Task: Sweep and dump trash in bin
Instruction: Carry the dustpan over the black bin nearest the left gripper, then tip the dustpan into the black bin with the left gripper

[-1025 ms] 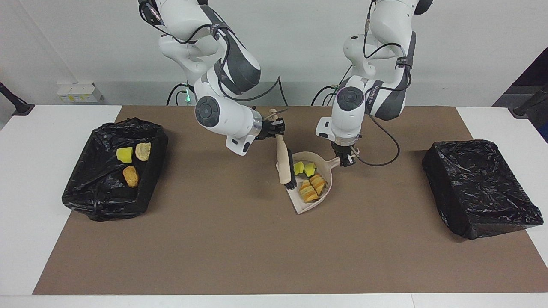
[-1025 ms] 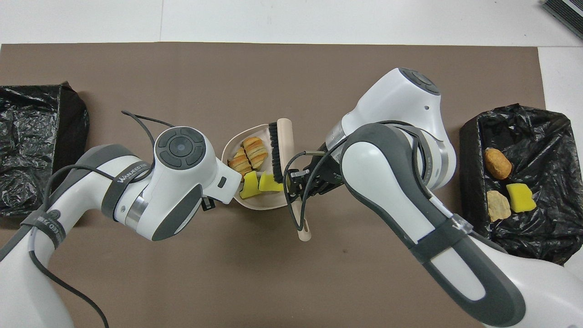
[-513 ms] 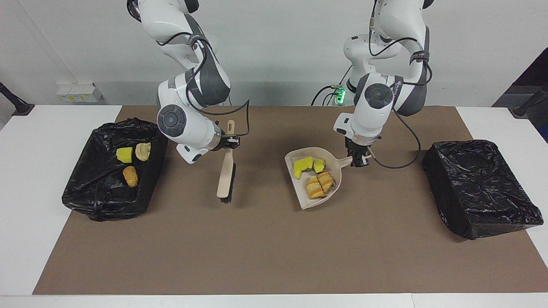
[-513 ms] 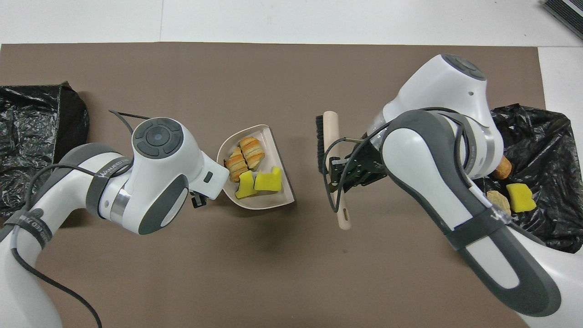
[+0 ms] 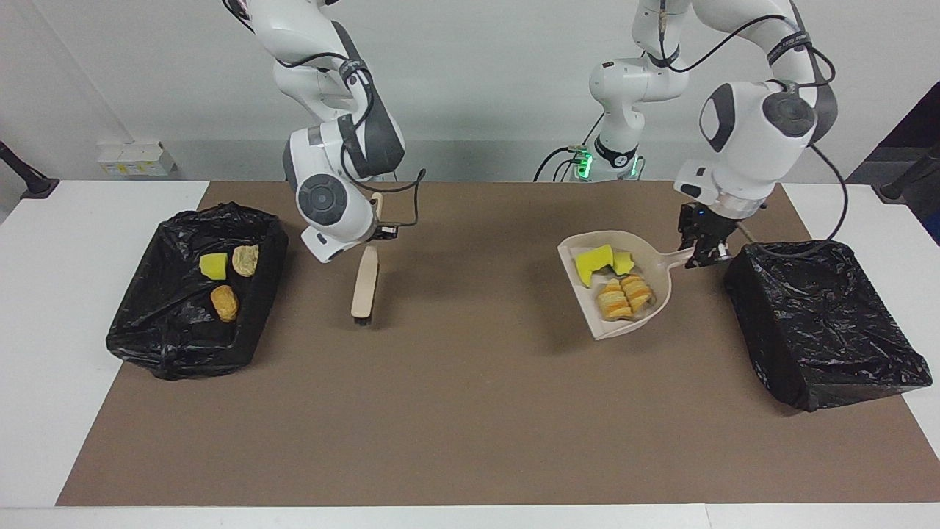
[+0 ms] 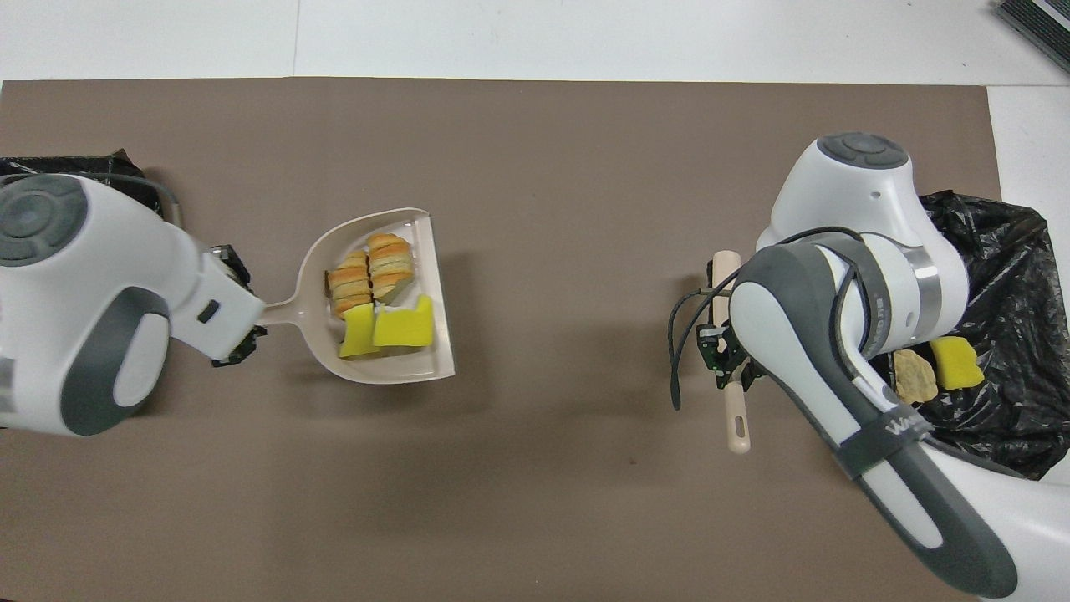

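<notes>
I should continue moving the brush with my right gripper to the clear brown mat [image 6: 512, 493] and let go of it there, because the trash is all inside the beige dustpan [image 6: 385, 303].
My left gripper [image 5: 703, 253] is shut on the handle of the beige dustpan [image 5: 650, 246], which hangs a little above the mat beside the closed-looking black bin [image 5: 822, 323] at the left arm's end. The pan [image 6: 372, 224] carries trash: two yellow chunks [image 5: 593, 260] and two bread-like lumps [image 5: 624, 297]. My right gripper [image 5: 382, 231] is shut on the handle of the beige black-bristled brush [image 5: 365, 283], held off the mat beside the other bin [image 5: 169, 323]. That bin holds three scraps of trash [image 5: 225, 302]. From overhead the left gripper [image 6: 241, 339] and right gripper [image 6: 729, 369] show too.
A brown mat [image 5: 455, 411] covers the table between the two black-bagged bins. The right arm's elbow hangs over part of the bin [image 6: 1011, 276] at its end, hiding one scrap there. A white box [image 5: 136, 158] sits at the table's back corner.
The arms have drawn apart. The left gripper carried the loaded dustpan toward the bin at its end; the right gripper carried the brush toward the bin that holds scraps.
</notes>
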Robot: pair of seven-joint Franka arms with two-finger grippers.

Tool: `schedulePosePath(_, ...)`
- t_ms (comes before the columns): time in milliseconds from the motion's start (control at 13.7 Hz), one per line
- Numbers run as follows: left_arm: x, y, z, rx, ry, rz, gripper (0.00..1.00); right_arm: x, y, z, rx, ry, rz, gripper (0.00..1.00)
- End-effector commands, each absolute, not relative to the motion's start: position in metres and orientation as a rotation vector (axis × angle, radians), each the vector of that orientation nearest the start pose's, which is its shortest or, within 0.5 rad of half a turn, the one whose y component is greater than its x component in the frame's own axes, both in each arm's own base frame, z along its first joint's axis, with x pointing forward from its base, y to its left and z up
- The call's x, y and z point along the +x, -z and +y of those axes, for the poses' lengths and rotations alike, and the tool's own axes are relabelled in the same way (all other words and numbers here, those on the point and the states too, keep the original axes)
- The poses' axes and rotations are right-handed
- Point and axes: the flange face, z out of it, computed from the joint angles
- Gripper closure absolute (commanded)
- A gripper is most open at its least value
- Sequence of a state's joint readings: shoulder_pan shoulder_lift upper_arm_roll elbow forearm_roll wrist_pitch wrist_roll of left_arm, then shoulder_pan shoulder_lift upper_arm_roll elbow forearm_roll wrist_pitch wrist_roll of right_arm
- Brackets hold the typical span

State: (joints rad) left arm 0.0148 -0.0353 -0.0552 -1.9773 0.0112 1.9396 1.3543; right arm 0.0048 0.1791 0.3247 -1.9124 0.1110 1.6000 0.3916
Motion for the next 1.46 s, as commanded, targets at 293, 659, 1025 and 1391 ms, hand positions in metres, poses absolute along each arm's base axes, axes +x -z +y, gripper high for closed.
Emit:
schedulePosePath(293,0.553,-0.522,0.134,-2.446,0.07,1.908,1.0,0.423,-0.391,0.292,-3.035,-0.666,0.156,1.0)
schedulePosePath(659,0.58,-0.537,0.25,-2.424,-0.001,1.852,1.0,0.362,-0.389,0.383,-3.008,-0.615,-0.027,1.0)
schedulePosePath(1025,0.604,-0.517,0.318,-2.189,-0.286,1.879,1.0,0.331,-0.348,0.412,-2.993,-0.626,-0.082,1.0)
schedulePosePath(1391,0.617,-0.52,0.305,-1.926,-0.595,1.894,1.0,0.33,-0.343,0.416,-2.999,-0.635,-0.049,0.0)
